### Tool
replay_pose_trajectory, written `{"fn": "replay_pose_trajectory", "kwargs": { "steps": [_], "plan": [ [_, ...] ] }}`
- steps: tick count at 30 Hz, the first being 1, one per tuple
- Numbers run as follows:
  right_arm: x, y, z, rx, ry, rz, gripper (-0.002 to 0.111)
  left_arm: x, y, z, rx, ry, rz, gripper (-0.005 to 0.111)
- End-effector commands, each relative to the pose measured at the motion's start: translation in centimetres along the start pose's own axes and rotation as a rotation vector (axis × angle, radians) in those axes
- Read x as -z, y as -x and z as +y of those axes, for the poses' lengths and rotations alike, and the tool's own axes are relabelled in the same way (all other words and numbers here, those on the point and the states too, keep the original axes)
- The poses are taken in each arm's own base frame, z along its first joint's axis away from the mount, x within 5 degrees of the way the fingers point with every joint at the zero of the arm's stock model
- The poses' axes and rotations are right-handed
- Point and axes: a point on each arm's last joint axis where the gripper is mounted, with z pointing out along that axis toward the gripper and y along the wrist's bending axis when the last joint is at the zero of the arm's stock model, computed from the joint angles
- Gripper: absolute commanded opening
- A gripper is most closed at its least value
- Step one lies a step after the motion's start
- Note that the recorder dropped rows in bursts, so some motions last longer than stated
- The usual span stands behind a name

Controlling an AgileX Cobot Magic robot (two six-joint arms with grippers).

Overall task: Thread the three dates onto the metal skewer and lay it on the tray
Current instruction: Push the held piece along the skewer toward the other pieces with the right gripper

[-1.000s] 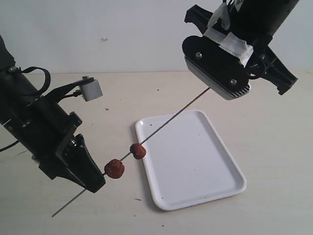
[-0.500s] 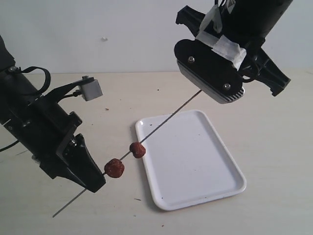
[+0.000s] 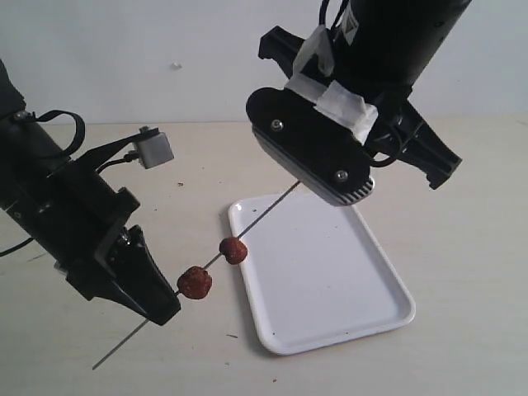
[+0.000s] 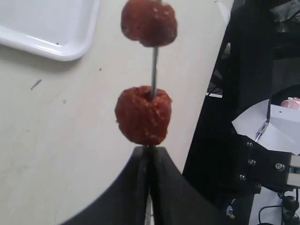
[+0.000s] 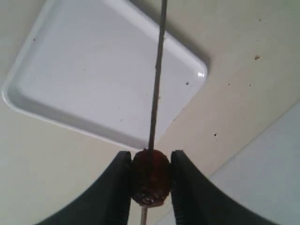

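The skewer's end [image 5: 144,214] sticks out past the third date. My right gripper should keep pushing that date toward the other two dates [image 3: 233,250] and let go beside them.
The thin metal skewer [image 3: 264,216] slants in the air from lower left to upper right, above the tray's far-left corner. Two dates [image 3: 195,282] [image 3: 233,250] sit threaded on it. My left gripper [image 3: 169,307] is shut on the skewer just below the lower date [image 4: 143,115]; the bare end sticks out past it. My right gripper [image 5: 150,179] is shut on the third date [image 5: 150,176], with the skewer [image 5: 157,84] running through it. In the exterior view this date is hidden behind the right arm. The white tray [image 3: 363,280] lies flat on the table.
The right arm's camera housing [image 3: 312,148] hangs low over the tray's far edge. A small grey block [image 3: 154,150] juts from the left arm. Dark crumbs dot the beige table [image 3: 462,247]. A pale wall rises behind.
My right arm has moved left and down along the skewer towards the two threaded dates, covering more of the rod. The left arm and its dates have stayed put.
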Motion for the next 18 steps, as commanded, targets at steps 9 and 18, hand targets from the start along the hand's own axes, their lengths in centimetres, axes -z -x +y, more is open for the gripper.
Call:
{"fn": "replay_pose_trajectory", "kwargs": {
  "steps": [9,18],
  "plan": [
    [0.7,4.2,-0.2,0.016,0.003,-0.151,0.029,1.0,1.4,-0.4,0.016,0.006,-0.072,0.0],
    [0.9,4.9,-0.2,-0.021,0.005,-0.229,0.029,1.0,1.4,-0.4,0.02,0.006,-0.072,0.0]
  ]
}}
